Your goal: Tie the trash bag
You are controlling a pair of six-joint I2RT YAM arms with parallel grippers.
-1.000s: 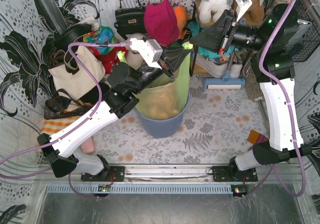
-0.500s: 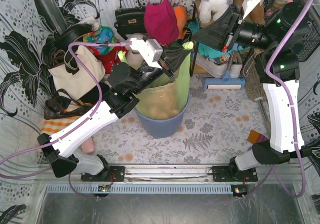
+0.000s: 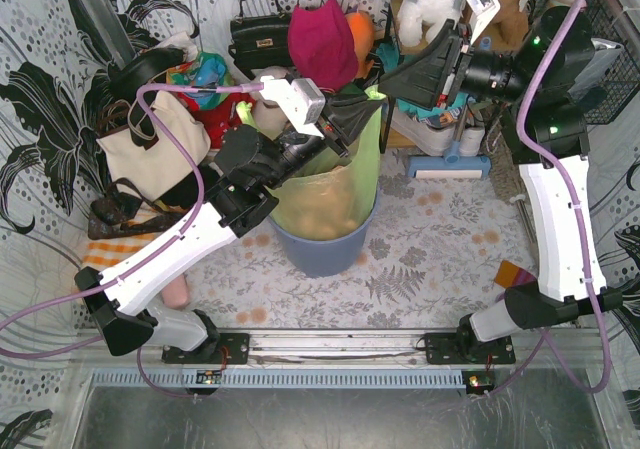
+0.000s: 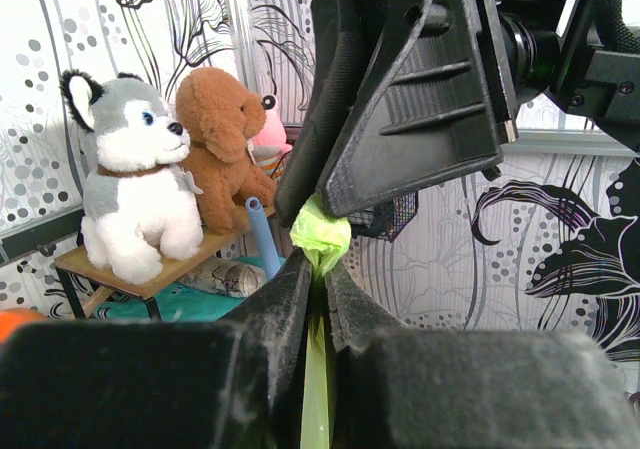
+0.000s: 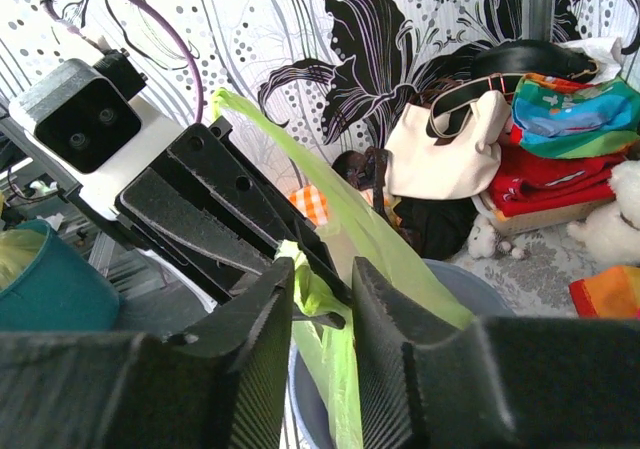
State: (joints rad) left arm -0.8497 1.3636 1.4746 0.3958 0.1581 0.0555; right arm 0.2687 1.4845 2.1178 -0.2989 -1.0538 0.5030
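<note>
My left gripper should grip one strip (image 3: 375, 93) again and my right gripper should take the trash bag's other end, because both grippers are crowding that strip while that end is free.
The trash bag (image 3: 330, 194), thin light-green plastic with brown paper showing through, stands in the blue-grey bin (image 3: 325, 254). Its top is pulled up into a strip. My left gripper (image 3: 362, 107) is shut on that strip, and a crumpled green tuft (image 4: 320, 231) sticks out past its fingertips (image 4: 290, 279). My right gripper (image 3: 385, 81) is tip to tip with the left one. In the right wrist view its jaws stand apart on either side of the tuft (image 5: 318, 289), with the left gripper's fingers (image 5: 220, 219) just behind it.
A cream tote bag (image 3: 150, 149), a black handbag (image 3: 260, 34) and a magenta hat (image 3: 322, 39) crowd the back left. Plush toys (image 4: 130, 199) sit on a small shelf at the back right. A blue-handled brush (image 3: 450, 164) lies right of the bin.
My right gripper swung up and away to the right, then came back down to the bag's tuft. The left gripper has held the strip without moving.
</note>
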